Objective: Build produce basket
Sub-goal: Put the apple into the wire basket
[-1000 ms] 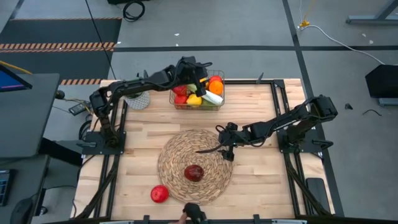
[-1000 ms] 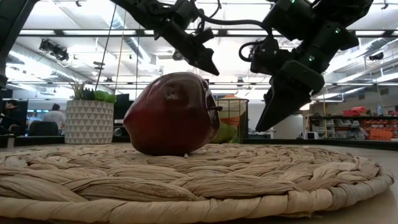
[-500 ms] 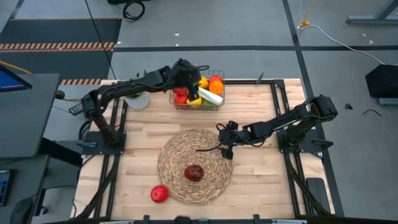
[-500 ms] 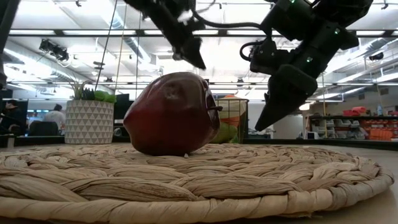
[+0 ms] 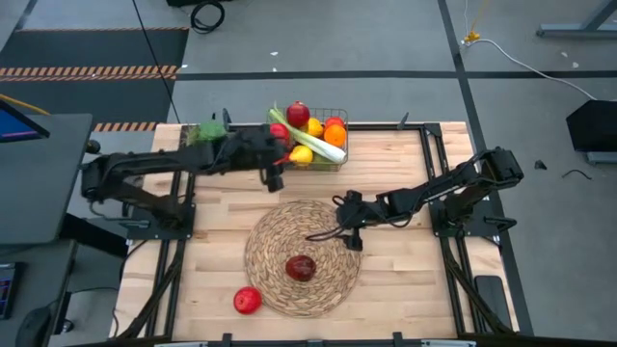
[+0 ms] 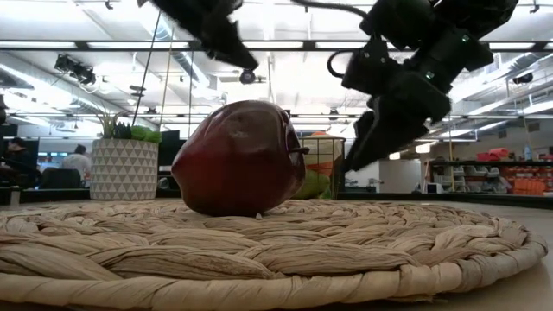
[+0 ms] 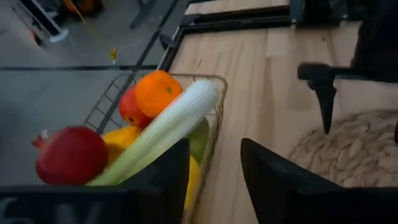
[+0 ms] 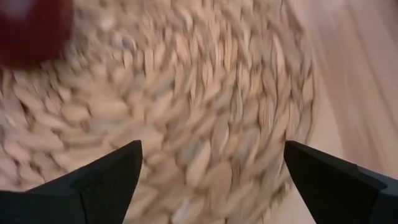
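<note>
The robot's right gripper should come in from the mat's near edge [image 5: 310, 313] to pick up the dark red apple [image 5: 301, 268], because the apple lies on the mat, far from the left gripper.
The wire basket [image 5: 310, 160] stands at the table's far edge, piled with produce: a pomegranate [image 5: 298, 114] on top, a leek [image 5: 323, 146], an orange [image 5: 335, 132] and a lemon [image 5: 301, 154]. The pile also shows in the left wrist view [image 7: 155, 118]. My left gripper [image 5: 276, 170] is open and empty, just left of and nearer than the basket. My right gripper [image 5: 333, 236] is wide open and empty above the right part of the round straw mat [image 5: 280, 241]. A dark red apple [image 5: 301, 268] rests on the mat, and a bright red apple [image 5: 247, 301] on the table.
A white pot with a green plant [image 6: 125, 164] stands at the far left, partly under my left arm. The dark apple fills the middle of the low view [image 6: 242, 157]. Bare wood lies between the basket and the mat and to the mat's right.
My left gripper has drawn back from over the basket, toward the table's left and near edges, and a pomegranate now shows on top of the pile. My right gripper has shifted a little toward the table's left over the mat.
</note>
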`<control>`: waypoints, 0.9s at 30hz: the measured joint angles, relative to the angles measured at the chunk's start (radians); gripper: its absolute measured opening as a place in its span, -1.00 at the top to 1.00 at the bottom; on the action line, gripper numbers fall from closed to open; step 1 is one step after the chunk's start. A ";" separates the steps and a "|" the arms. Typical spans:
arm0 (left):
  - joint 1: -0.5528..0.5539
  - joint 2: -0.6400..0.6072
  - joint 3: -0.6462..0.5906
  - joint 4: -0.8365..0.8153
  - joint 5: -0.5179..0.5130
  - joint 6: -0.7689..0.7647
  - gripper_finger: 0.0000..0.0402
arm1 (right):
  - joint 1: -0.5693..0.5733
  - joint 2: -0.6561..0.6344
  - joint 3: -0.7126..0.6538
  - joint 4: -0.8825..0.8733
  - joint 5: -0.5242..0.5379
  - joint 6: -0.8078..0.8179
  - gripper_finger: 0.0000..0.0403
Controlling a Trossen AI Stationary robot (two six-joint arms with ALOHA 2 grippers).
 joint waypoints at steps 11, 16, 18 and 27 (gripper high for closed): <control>-0.035 -0.277 -0.387 0.456 0.002 -0.027 0.31 | -0.001 0.014 0.001 0.189 0.005 0.005 -0.97; -0.032 -0.366 -0.508 0.695 0.003 0.057 0.30 | 0.029 0.014 0.025 0.185 0.014 0.005 -0.97; -0.031 -0.391 -0.562 0.806 0.004 0.088 0.31 | 0.049 0.014 0.048 0.182 0.037 0.004 -0.96; 0.014 -0.455 -0.679 0.936 0.018 0.100 0.32 | 0.126 0.107 0.257 -0.004 0.108 -0.022 -0.83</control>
